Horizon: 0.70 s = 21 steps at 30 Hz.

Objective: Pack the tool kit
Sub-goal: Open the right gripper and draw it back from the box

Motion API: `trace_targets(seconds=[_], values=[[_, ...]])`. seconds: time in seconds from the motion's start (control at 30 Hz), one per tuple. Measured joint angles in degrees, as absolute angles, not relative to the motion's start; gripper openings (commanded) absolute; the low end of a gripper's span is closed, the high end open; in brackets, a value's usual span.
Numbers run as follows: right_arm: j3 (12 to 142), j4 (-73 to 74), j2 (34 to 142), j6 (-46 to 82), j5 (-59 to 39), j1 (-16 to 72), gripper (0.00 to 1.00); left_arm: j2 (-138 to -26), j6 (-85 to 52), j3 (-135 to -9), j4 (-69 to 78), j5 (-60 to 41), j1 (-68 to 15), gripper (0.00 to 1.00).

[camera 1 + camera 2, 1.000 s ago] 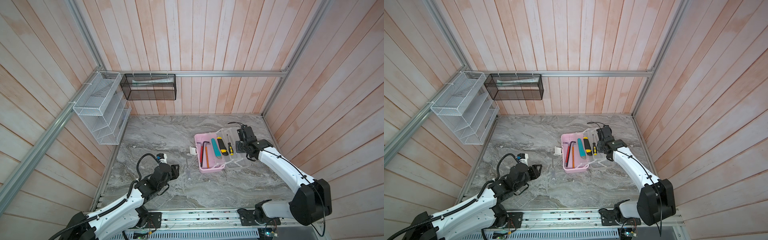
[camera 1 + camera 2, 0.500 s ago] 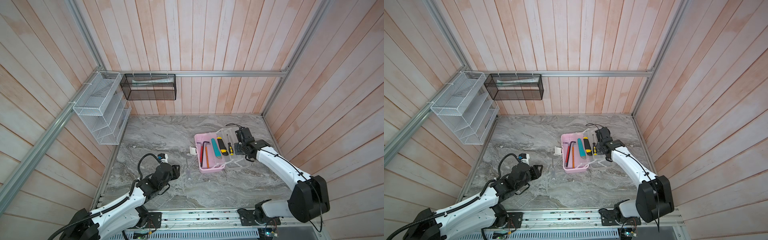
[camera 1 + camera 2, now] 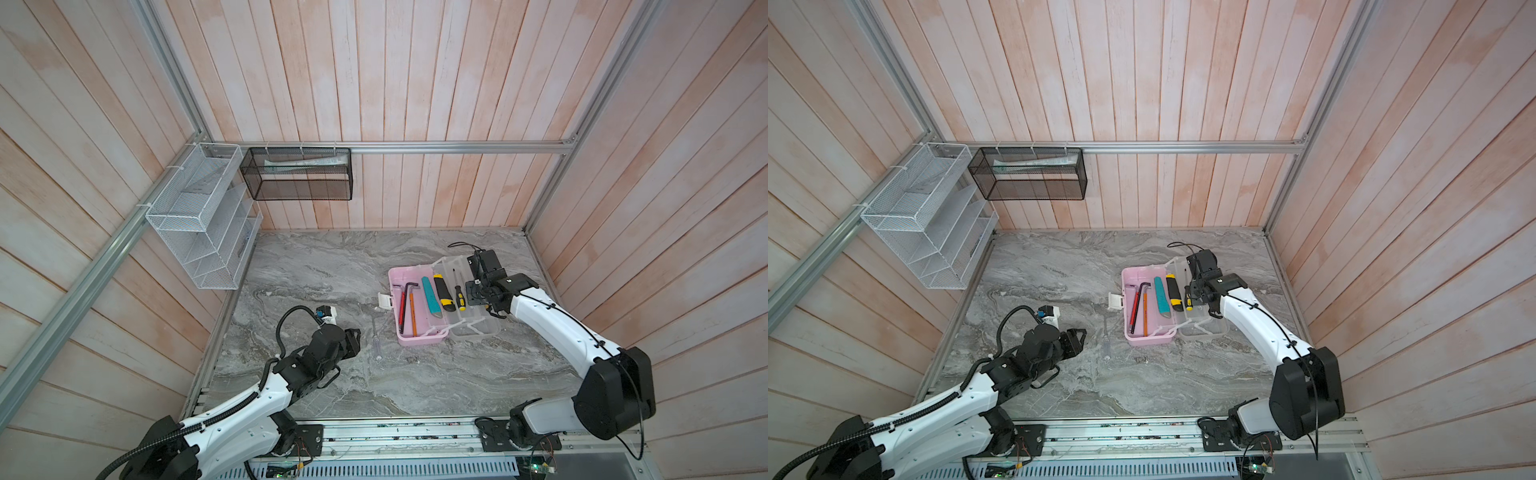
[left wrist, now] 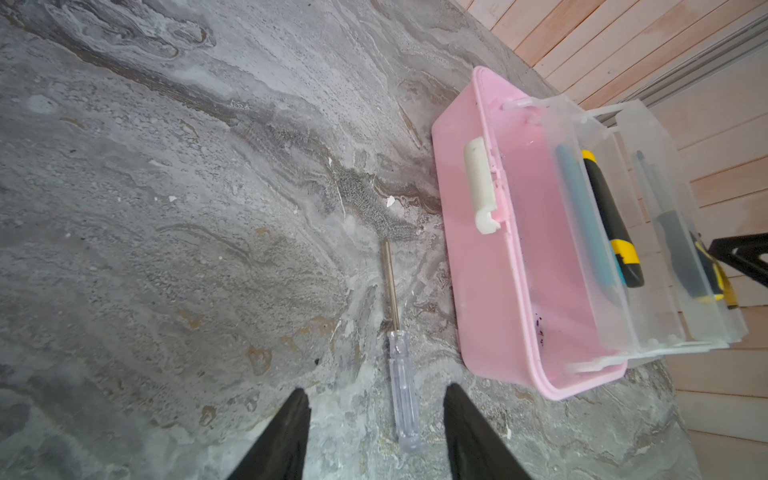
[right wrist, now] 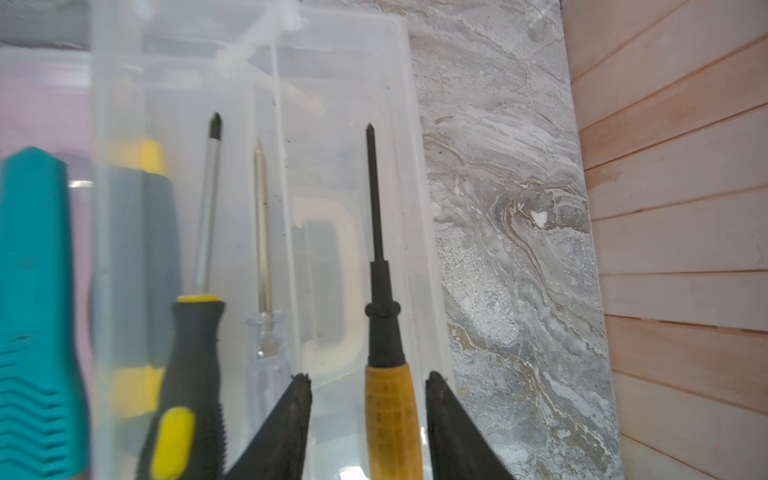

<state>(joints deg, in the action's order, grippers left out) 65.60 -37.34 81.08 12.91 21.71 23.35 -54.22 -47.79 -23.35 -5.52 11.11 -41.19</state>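
The clear-handled screwdriver [image 4: 396, 340] beside the pink case lies free on the marble, so my open right gripper should keep heading to that screwdriver's handle [image 4: 404, 392] and close on it there.
The tool kit's pink case [image 3: 415, 332] lies open on the marble, its frosted lid [image 3: 473, 328] folded out to the right. A black hex key [image 3: 409, 286], a teal knife [image 3: 430, 299], a yellow-black knife [image 3: 442, 293] and a yellow-black screwdriver [image 3: 458, 297] lie inside. My right gripper [image 5: 369, 375] hangs open over the clear part. An amber-handled screwdriver [image 5: 390, 415] lies between its fingers with a gap on each side. My left gripper [image 4: 376, 390] is open low over the table. The handle end of a clear-handled screwdriver [image 4: 401, 386] lies between its fingertips, untouched, left of the case.
White wire baskets [image 3: 199, 224] hang on the left wall and a black mesh basket [image 3: 299, 174] on the back wall. The case's white latch [image 3: 384, 300] sticks out toward the left. Wooden walls stand close on the right.
My right gripper has opened and let go of the amber-handled screwdriver over the clear part of the case. The left arm has hardly moved.
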Motion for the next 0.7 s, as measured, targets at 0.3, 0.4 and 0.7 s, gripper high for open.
trace_targets(seconds=[0.3, 0.4, 0.7], values=[[68.7, -30.1, 78.1, 19.6, 17.1, 37.7, 0.44, -53.7, -47.6, -23.9, -6.1, 10.5, -41.0, 0.55], [68.7, -27.2, 79.1, 21.3, 17.0, 45.1, 0.44, -51.4, -47.8, -23.9, -7.8, 10.3, -41.0, 0.55], [68.7, -22.6, 86.6, 25.8, 14.3, 57.8, 0.45, -44.6, -48.0, -23.9, -12.8, 10.5, -39.5, 0.58]])
